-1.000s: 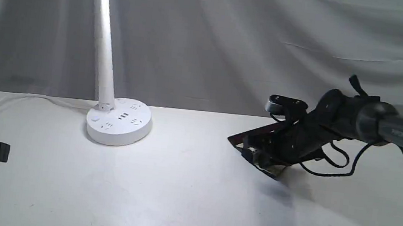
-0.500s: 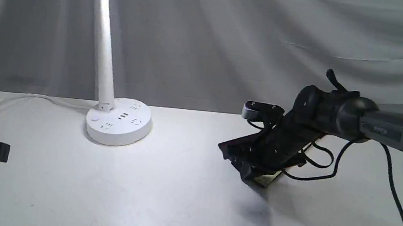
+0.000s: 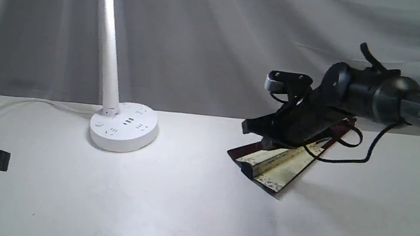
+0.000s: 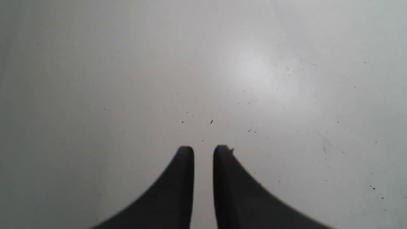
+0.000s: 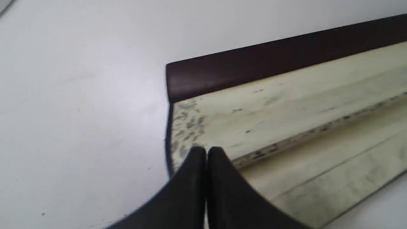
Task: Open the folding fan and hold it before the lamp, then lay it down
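The folding fan is open only a few pleats and my right gripper hovers over the upper pleat, so I should bring it down on the lower pleat.
The folding fan lies on the white table right of centre, spread by only a few pleats. Its cream leaf and dark maroon guard show. My right gripper hangs just above the fan's near end. In the right wrist view the right gripper is shut, its tips over the leaf's patterned border with nothing seen between them. The white lamp stands lit at the back left. My left gripper rests at the far left edge. In its own view the left gripper is slightly open and empty.
The lamp's white cord runs left along the back of the table. Black cables hang from the right arm over the fan. A grey curtain closes off the back.
My right gripper has risen off the fan. The fan's cream leaf, earlier hidden under the gripper, now shows. The left arm has not moved.
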